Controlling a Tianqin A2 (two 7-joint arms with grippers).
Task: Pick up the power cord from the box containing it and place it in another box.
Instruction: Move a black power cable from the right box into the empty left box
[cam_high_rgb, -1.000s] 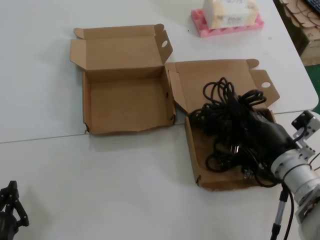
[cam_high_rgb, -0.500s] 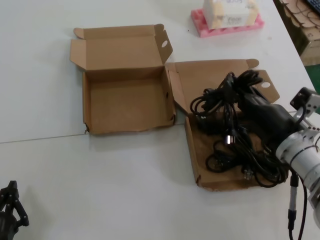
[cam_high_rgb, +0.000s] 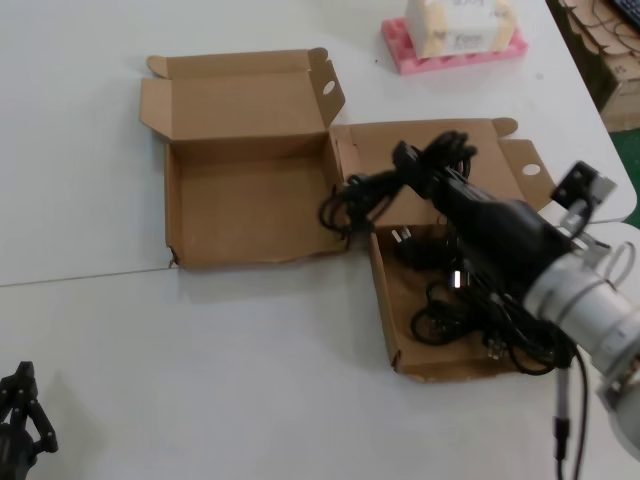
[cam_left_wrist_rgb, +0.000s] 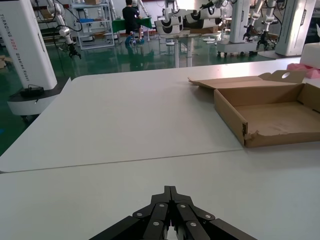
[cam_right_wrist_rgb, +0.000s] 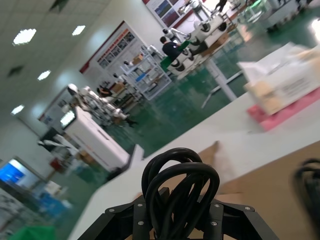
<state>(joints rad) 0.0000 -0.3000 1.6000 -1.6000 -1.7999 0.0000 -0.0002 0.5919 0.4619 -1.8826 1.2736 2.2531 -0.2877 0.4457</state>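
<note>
The power cord's loops (cam_high_rgb: 352, 207) hang up in the air next to the open, empty box, so my right gripper should go on moving until they are above that box's bottom (cam_high_rgb: 248, 208), and then let go.
The power cord (cam_high_rgb: 372, 184) is a black tangled bundle. My right gripper (cam_high_rgb: 437, 175) is shut on it and holds it raised over the open lid of the right brown cardboard box (cam_high_rgb: 440, 367). Loops hang over the near corner of the left box, and more cord trails down into the right box. In the right wrist view the cord loops (cam_right_wrist_rgb: 180, 185) stand clamped between the gripper's (cam_right_wrist_rgb: 180, 212) fingers. The left brown box (cam_high_rgb: 250, 210), with a wavy front rim, lies open and empty; it also shows in the left wrist view (cam_left_wrist_rgb: 270, 117). My left gripper (cam_high_rgb: 15, 420) rests shut at the near left, far from both boxes.
A pink foam tray (cam_high_rgb: 455, 48) carrying a pale carton sits at the back right of the white table; it also shows in the right wrist view (cam_right_wrist_rgb: 285, 112). The table's right edge runs just beyond the right box. A seam crosses the table in front of the left box.
My right gripper has lifted the cord bundle out of the right box and carried it left and back toward the left box. The left arm has not moved.
</note>
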